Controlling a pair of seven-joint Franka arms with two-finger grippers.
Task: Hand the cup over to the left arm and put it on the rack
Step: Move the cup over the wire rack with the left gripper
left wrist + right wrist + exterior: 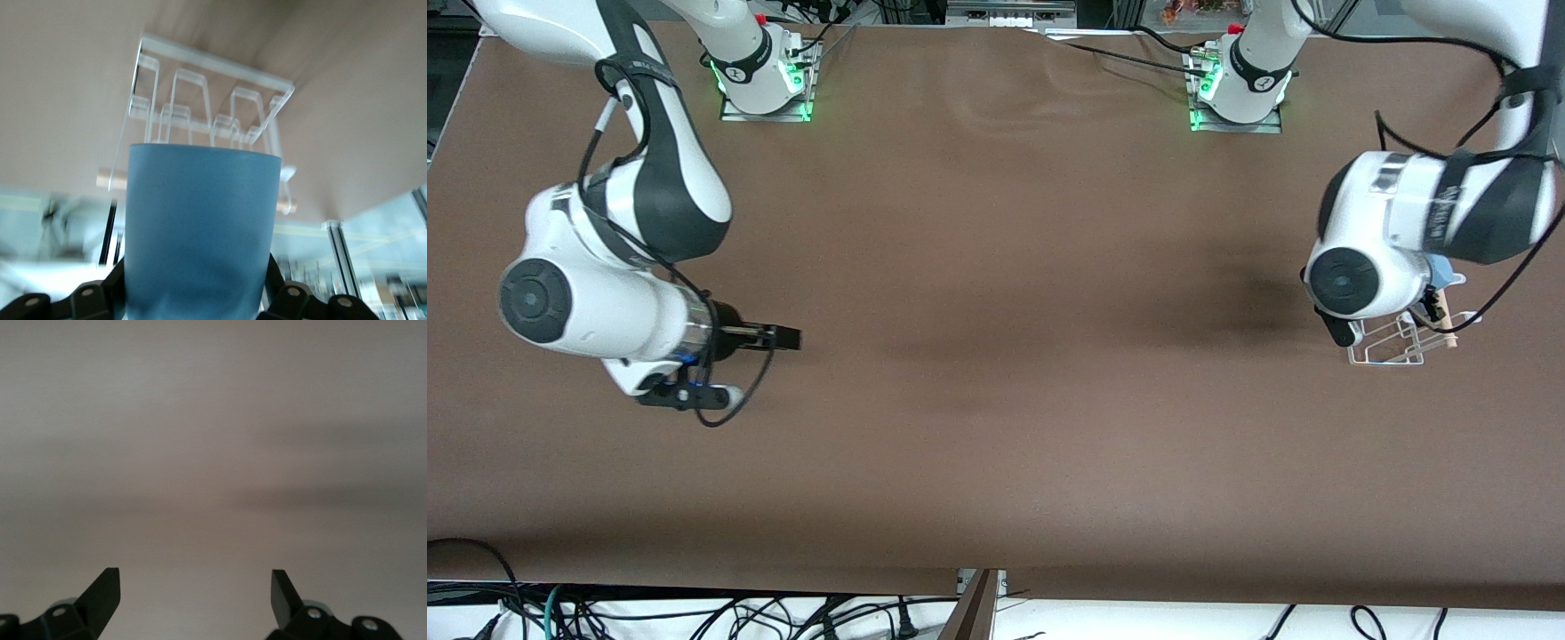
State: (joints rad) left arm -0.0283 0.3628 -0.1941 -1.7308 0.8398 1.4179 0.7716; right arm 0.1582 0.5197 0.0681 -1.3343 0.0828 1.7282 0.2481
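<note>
I should keep guiding the cup onto a wire with my left gripper until the wire is inside the cup, then let go, because the light-blue cup's opening (205, 148) faces the rack's empty wires (191, 79).
The light-blue cup (200, 233) is held in my left gripper (199, 297), whose black fingers (112, 288) press on its two sides. In the front view only a sliver of the cup (1446, 270) shows under the left arm's wrist, just above the rack (1394, 343). The white wire rack (207, 100) with its pale wooden dowel (107, 179) stands near the left arm's end of the table, right below the cup's mouth. My right gripper (779, 338) hovers over bare table toward the right arm's end. Its fingers (103, 593) are open with nothing between them.
A brown mat (996, 356) covers the table. The two arm bases (765, 80) stand along the edge farthest from the front camera. Cables (694, 613) lie off the table's near edge.
</note>
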